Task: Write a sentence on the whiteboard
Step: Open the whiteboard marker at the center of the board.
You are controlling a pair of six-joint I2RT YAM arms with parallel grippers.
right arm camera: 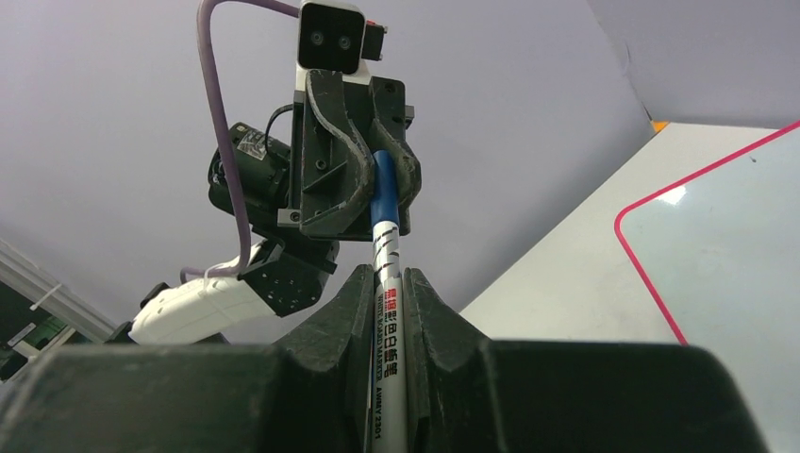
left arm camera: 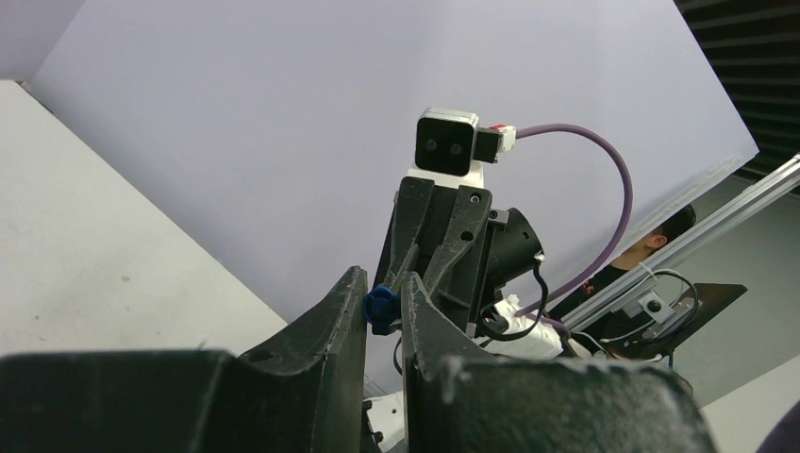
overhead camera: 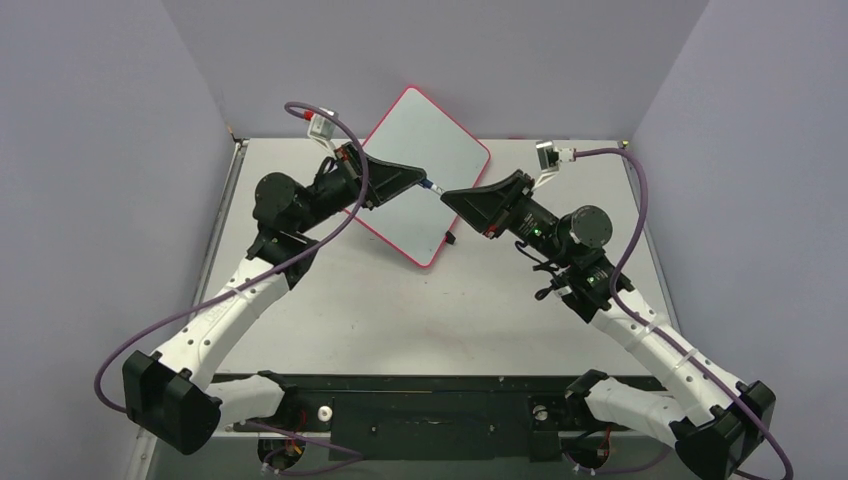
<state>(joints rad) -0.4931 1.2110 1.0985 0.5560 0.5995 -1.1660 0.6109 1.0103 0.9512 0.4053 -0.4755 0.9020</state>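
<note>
The blue cap (overhead camera: 429,185) is in line with the marker's white body, so my left gripper keeps pulling until the cap comes off and then lets go of it beside the whiteboard (overhead camera: 330,295).
The whiteboard (overhead camera: 425,140) with its red rim lies tilted at the back middle of the table, and no blue writing shows on it. Its corner also shows in the right wrist view (right arm camera: 726,236). Both grippers meet tip to tip above its middle. My right gripper (right arm camera: 387,283) is shut on the white barrel of a whiteboard marker (right arm camera: 389,311). My left gripper (left arm camera: 382,288) is shut on the marker's blue cap (left arm camera: 380,307). From above, the left gripper (overhead camera: 424,183) and the right gripper (overhead camera: 447,196) have the marker (overhead camera: 434,188) between them.
A small black clip (overhead camera: 450,238) sits on the board's near right edge. Grey walls close in the table (overhead camera: 400,310) at the back and both sides. Purple cables (overhead camera: 340,125) loop over both arms. A person (left arm camera: 660,236) shows beyond the wall.
</note>
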